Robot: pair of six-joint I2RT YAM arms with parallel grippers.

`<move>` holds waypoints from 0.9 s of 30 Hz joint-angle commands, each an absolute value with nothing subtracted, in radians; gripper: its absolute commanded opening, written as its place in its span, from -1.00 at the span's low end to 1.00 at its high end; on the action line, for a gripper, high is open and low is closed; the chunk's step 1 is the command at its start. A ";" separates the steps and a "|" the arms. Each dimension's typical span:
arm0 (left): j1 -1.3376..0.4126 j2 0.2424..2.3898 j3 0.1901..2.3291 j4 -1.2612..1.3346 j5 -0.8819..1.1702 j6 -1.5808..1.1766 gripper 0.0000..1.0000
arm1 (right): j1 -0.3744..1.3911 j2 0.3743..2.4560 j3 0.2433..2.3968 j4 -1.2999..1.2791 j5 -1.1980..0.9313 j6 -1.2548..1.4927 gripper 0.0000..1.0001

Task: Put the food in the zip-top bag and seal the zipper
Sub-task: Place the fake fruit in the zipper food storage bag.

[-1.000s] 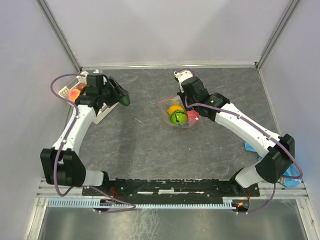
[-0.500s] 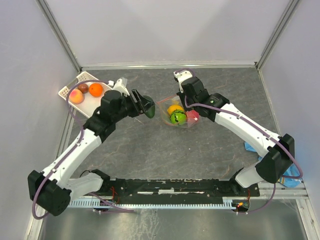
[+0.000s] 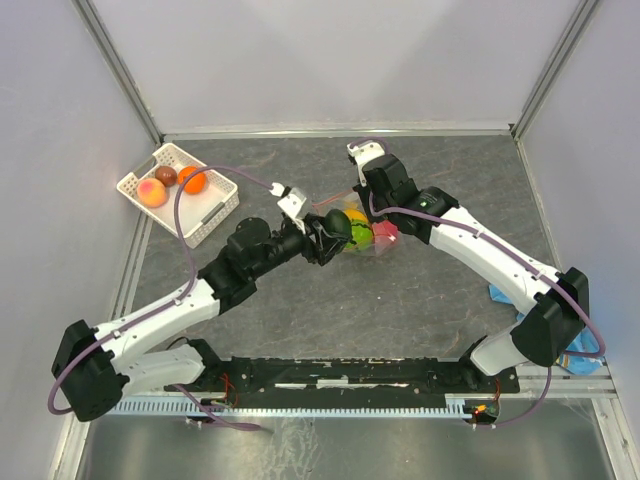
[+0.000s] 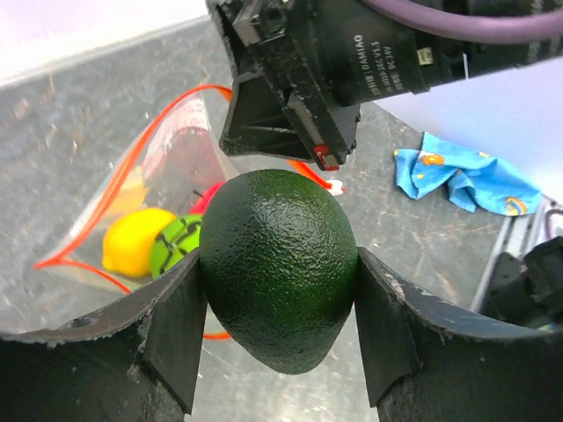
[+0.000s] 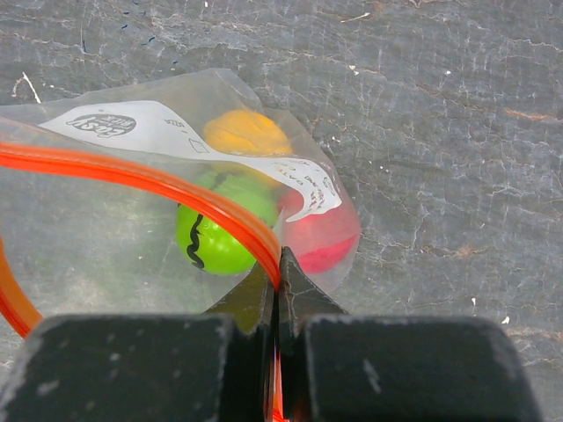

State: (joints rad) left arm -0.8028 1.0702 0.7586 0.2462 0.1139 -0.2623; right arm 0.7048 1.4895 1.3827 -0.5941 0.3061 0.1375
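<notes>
The bag's opening [image 4: 180, 180] is wide open toward the avocado, so my left gripper should keep moving the avocado in until it is past the orange-red zipper [image 4: 132, 156], and then let go.
My left gripper [image 3: 330, 234] is shut on a dark green toy avocado [image 4: 280, 264] and holds it just left of the open mouth of the zip-top bag [image 3: 365, 232]. My right gripper [image 5: 280, 264] is shut on the orange-red zipper [image 5: 176, 189] at the bag's mouth edge and holds it up. Inside the clear bag lie a yellow piece [image 5: 246, 132], a lime green piece [image 5: 220, 233] and a pink-red piece [image 5: 325, 237]. In the left wrist view the bag [image 4: 167, 167] gapes open behind the avocado. An orange fruit [image 3: 192, 180], a peach one [image 3: 152, 192] and a brown one [image 3: 166, 175] sit in the white basket [image 3: 215, 210].
The white perforated basket stands at the far left by the wall. A blue cloth [image 4: 462, 176] lies at the table's right edge, also seen in the top view [image 3: 500, 293]. Grey walls enclose the table on three sides.
My left arm has swung from the basket rightward across the table, carrying the dark green avocado to the bag's mouth. My right gripper has stayed on the zipper.
</notes>
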 commanded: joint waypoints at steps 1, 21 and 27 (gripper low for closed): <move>-0.809 1.076 0.697 0.540 0.172 0.056 -0.29 | 0.702 1.458 1.385 -0.553 0.300 0.154 -0.97; -0.810 1.252 0.688 0.637 0.194 0.521 -0.10 | 0.703 1.444 1.381 -0.552 0.305 0.149 -0.97; -0.807 1.312 0.675 0.709 0.166 0.550 -0.02 | 0.702 1.443 1.381 -0.554 0.305 0.149 -0.97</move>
